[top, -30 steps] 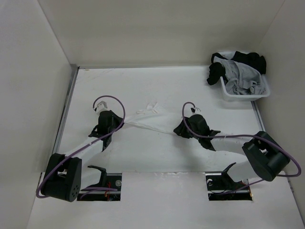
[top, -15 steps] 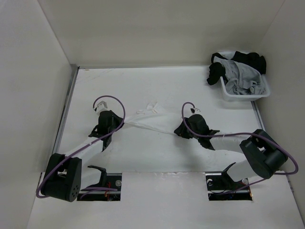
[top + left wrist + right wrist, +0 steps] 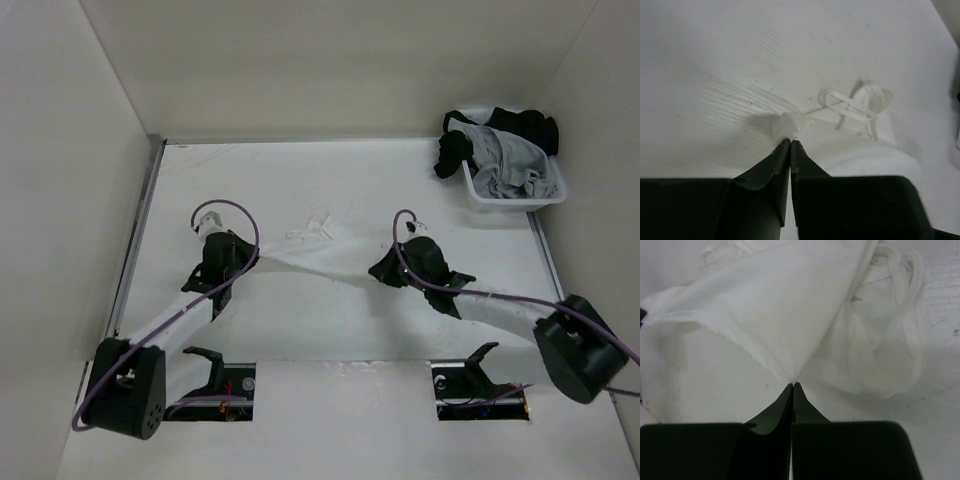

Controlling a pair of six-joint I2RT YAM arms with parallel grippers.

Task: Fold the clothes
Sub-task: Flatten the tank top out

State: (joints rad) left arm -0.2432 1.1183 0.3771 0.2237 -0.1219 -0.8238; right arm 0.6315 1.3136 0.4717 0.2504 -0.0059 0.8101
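The straps lie crumpled against the stretched edge of the clothes. My left gripper and my right gripper should lift the clothes and swing them out flat before folding.
The clothes, a thin white top with narrow straps, lie stretched in a band across the middle of the table between my two grippers. My left gripper is shut on a bunched corner of the clothes at the band's left end; the straps lie loose just beyond. My right gripper is shut on a pinched fold of the clothes at the right end, the fabric fanning out from its tips.
A white bin at the table's back right holds a grey garment and black garments. Walls enclose the table on the left, back and right. Purple cables loop over both arms.
My right gripper has shut on the fabric and shifted slightly right; its elbow swung down and right. The left arm's base joint dropped a little, its grip unchanged.
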